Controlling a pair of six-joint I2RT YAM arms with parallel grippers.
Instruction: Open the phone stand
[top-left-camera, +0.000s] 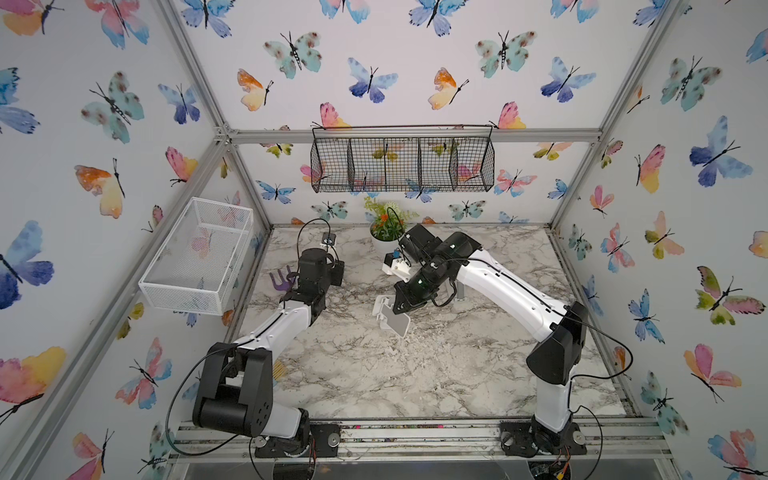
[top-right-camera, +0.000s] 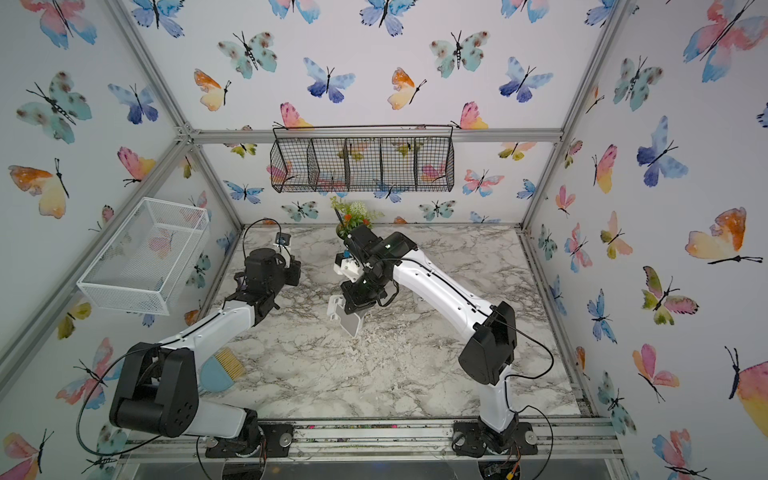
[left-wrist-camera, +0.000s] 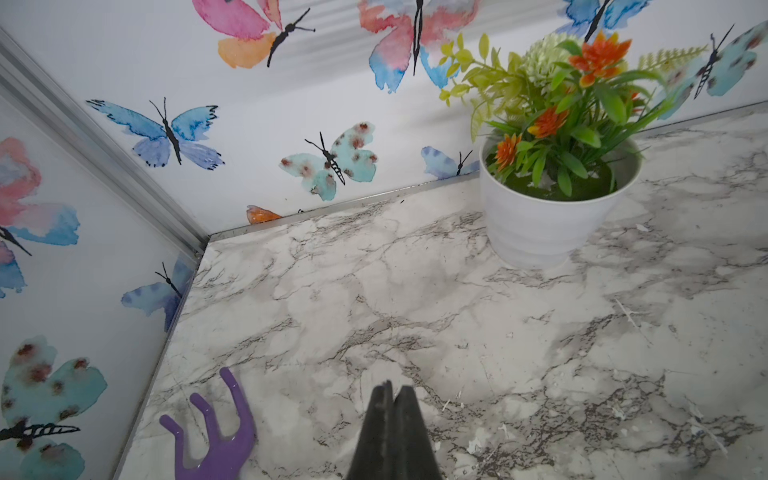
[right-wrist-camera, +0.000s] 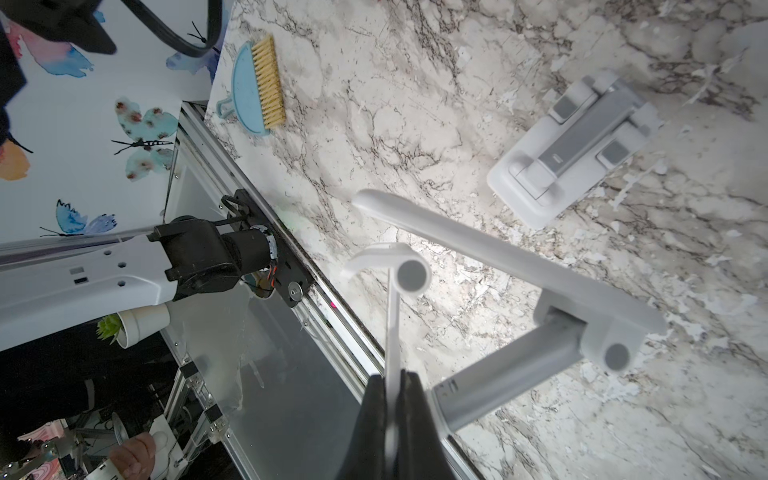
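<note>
I can see that the long white plate (right-wrist-camera: 512, 260) slants close over the thin plate in my right gripper, so next I take its loose end (right-wrist-camera: 371, 201) with my left gripper and swing it wider.
My right gripper (right-wrist-camera: 392, 382) is shut on the thin white plate of the phone stand (right-wrist-camera: 511, 266) and holds it above the marble table (right-wrist-camera: 415, 104). The stand is partly unfolded: a grey arm (right-wrist-camera: 511, 370) runs from near the jaws to a hinge on a long white plate. In both top views the stand (top-left-camera: 392, 318) (top-right-camera: 349, 320) hangs under the right wrist near the table's middle. My left gripper (left-wrist-camera: 392, 392) is shut on nothing, low over the table near the back left corner.
A second stand, folded flat (right-wrist-camera: 573, 145), lies on the table. A purple hand-shaped tool (left-wrist-camera: 216, 436) sits beside the left gripper. A potted plant (top-left-camera: 384, 239) stands at the back, a blue brush (top-right-camera: 222, 368) at the front left. A white basket (top-left-camera: 199, 253) and a black basket (top-left-camera: 403, 160) hang on the walls.
</note>
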